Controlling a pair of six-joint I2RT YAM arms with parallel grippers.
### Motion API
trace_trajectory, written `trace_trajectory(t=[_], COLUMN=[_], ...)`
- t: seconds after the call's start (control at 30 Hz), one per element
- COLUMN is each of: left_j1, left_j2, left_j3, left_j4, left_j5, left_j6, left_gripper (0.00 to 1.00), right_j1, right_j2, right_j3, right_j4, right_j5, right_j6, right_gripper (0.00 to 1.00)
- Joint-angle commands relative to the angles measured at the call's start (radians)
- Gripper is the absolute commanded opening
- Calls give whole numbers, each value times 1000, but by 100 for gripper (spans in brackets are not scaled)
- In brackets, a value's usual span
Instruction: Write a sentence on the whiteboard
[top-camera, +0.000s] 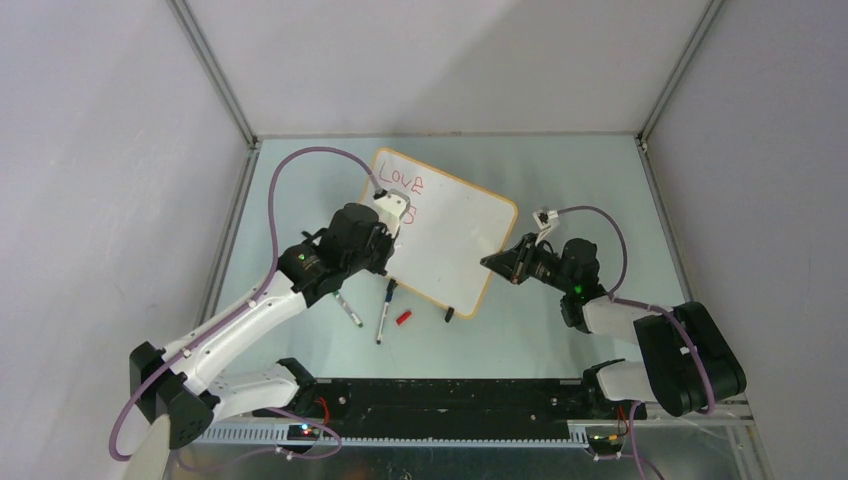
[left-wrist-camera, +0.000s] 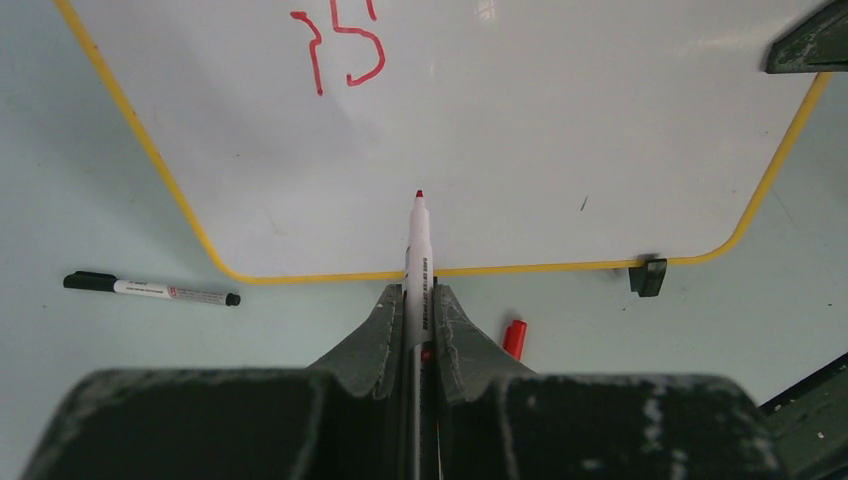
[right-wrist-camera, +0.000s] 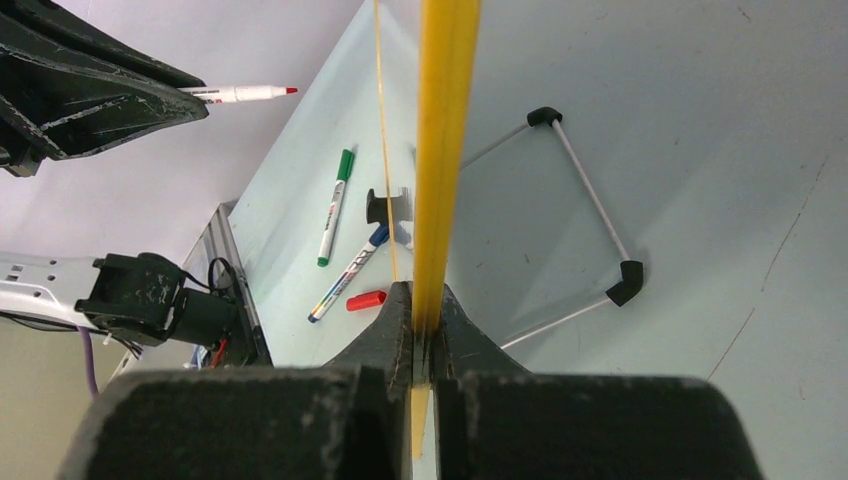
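Next, I slide the board farther away (top-camera: 465, 162) from my base with my right gripper before the next word, because the board's blank lower part (top-camera: 440, 265) is too close to my left gripper's arm.
The whiteboard (top-camera: 460, 235) lies slanted in the middle of the table, with red "LOVE" (top-camera: 402, 184) at its top left. Below that is red "is" (left-wrist-camera: 345, 55). My left gripper (left-wrist-camera: 419, 292) is shut on a red-tipped marker (left-wrist-camera: 418, 240) that points over the blank lower part of the board (left-wrist-camera: 560, 130). In the right wrist view the marker (right-wrist-camera: 240, 94) hangs a little off the board's face. My right gripper (right-wrist-camera: 425, 295) is shut on the board's yellow edge (right-wrist-camera: 445, 150), at the board's right side (top-camera: 497, 262).
Two spare markers (top-camera: 349, 310) (top-camera: 384, 312) and a red cap (top-camera: 404, 317) lie just in front of the board. A black clip foot (left-wrist-camera: 648, 276) sits on the near edge. A wire stand (right-wrist-camera: 590, 195) lies on the table on the other side of the board's edge. Grey walls enclose the table.
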Motion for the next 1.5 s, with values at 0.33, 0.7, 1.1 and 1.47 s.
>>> trace_trajectory(t=[0.33,0.7,1.1,1.47], left_j1=[-2,-3,-4,-23], left_j2=[71,65,112,106], left_j3=[183,74,61,37], left_j4=[52,121,128,147], left_j5=[75,63,108,95], left_j6=[-24,40,44,66], left_gripper=[0,0,0,0], right_j1=[-70,-100,-101,-103], right_j2=[-34,-15,-8,-52], right_j3=[-1,-1,-2,-2], right_j4=[-5,-21,-29,-101], right_j5=[66,117,195,247], right_j6=[-82,-77,-83,-112], right_gripper=[0,0,0,0])
